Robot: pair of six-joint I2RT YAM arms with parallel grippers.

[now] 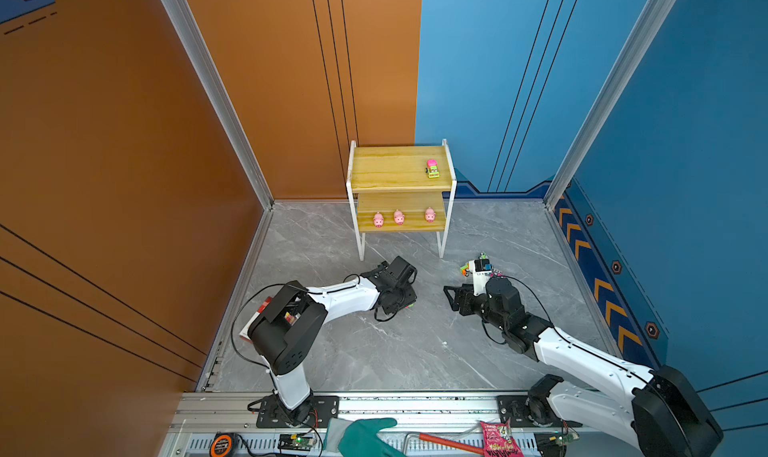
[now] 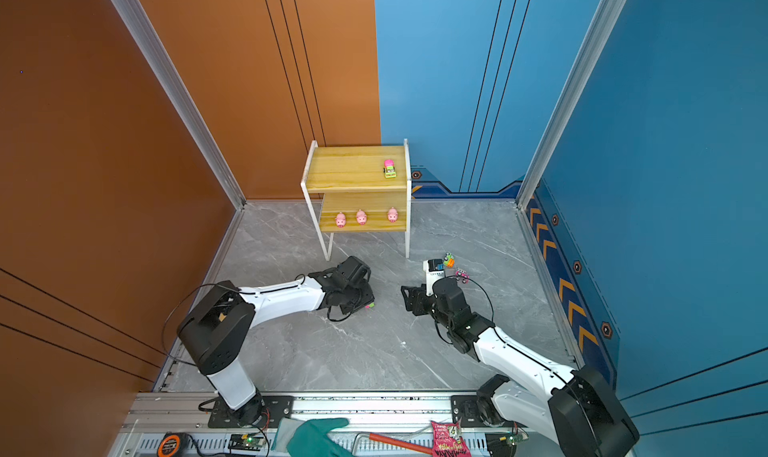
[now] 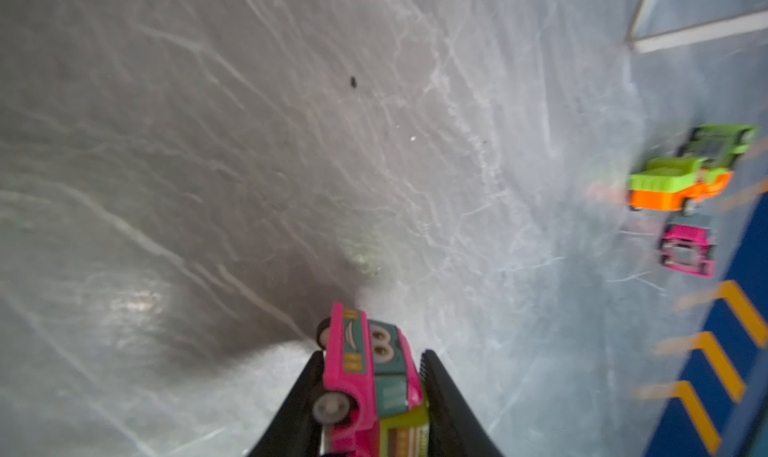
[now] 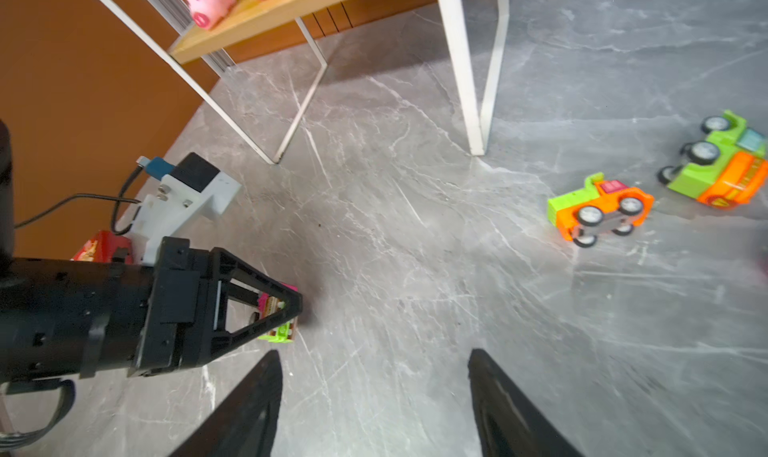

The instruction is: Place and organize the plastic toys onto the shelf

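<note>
The pink and green toy truck [image 3: 372,367] is lying on its side in the robot's left gripper, so the robot should put it down, grip it again and roll it onto its wheels [image 3: 332,407].
My left gripper [image 3: 372,353] is shut on a pink and green toy truck [image 3: 370,376], low over the grey floor in front of the shelf [image 1: 399,169]; in both top views only an edge of the truck [image 1: 410,305] shows. My right gripper [image 4: 374,353] stands open with nothing between its fingers, facing the left gripper [image 4: 286,313]. On the floor to the right lie an orange truck [image 4: 598,209] on its side, a green and orange truck [image 4: 719,172] and a pink truck [image 3: 685,249]. The shelf's top board holds a pink and yellow truck [image 1: 432,169]. Three pink pigs [image 1: 399,217] stand on its lower board.
The shelf stands against the back wall where orange and blue panels meet. A red box [image 1: 259,313] lies by the left wall behind the left arm. Beyond the front rail lie a teal glove [image 1: 365,434], a pink snack packet [image 1: 496,438], a tape measure [image 1: 220,444] and a red-handled tool [image 1: 449,442].
</note>
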